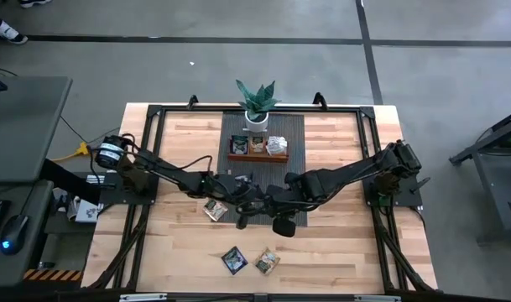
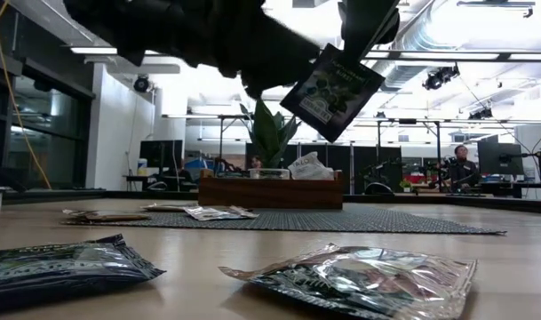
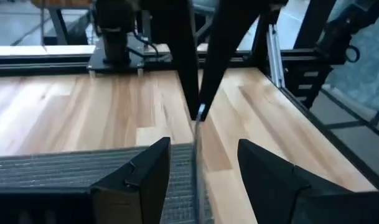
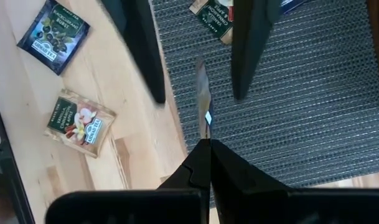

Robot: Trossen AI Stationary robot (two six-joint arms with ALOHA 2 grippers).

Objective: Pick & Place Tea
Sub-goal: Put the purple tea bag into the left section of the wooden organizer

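I should use my left gripper to take the free corner (image 2: 294, 96) facing it and carry the sachet to the tray, because my right gripper pinches the dark sachet by its upper corner (image 2: 356, 62).
A dark tea sachet (image 2: 332, 93) with a green picture hangs in the air above the table's middle, with my right gripper (image 4: 205, 144) shut on it. My left gripper (image 3: 203, 143) is open and lies nearly level; its two fingers (image 4: 139, 50) stand on either side of the sachet without touching it. In both wrist views the sachet shows edge-on as a thin strip (image 4: 203, 93). More tea sachets lie flat on the wood (image 1: 233, 260) (image 1: 268, 262) (image 1: 215, 208). The wooden tray (image 1: 257, 157) on the grey mat holds further sachets. My right gripper pinches the sachet's upper corner (image 4: 206, 132) between its two shut fingers, which come steeply from above. The sachet hangs below them, tilted with one corner down, lifted clear of the table and mat.
A potted plant (image 1: 257, 101) stands just behind the tray on the grey mat (image 1: 289, 134). Two sachets lie near the table's front edge (image 2: 57, 267) (image 2: 359, 280), others at the mat's left (image 2: 208, 213). A black frame runs around the table. A person sits far off in the room (image 2: 464, 169).
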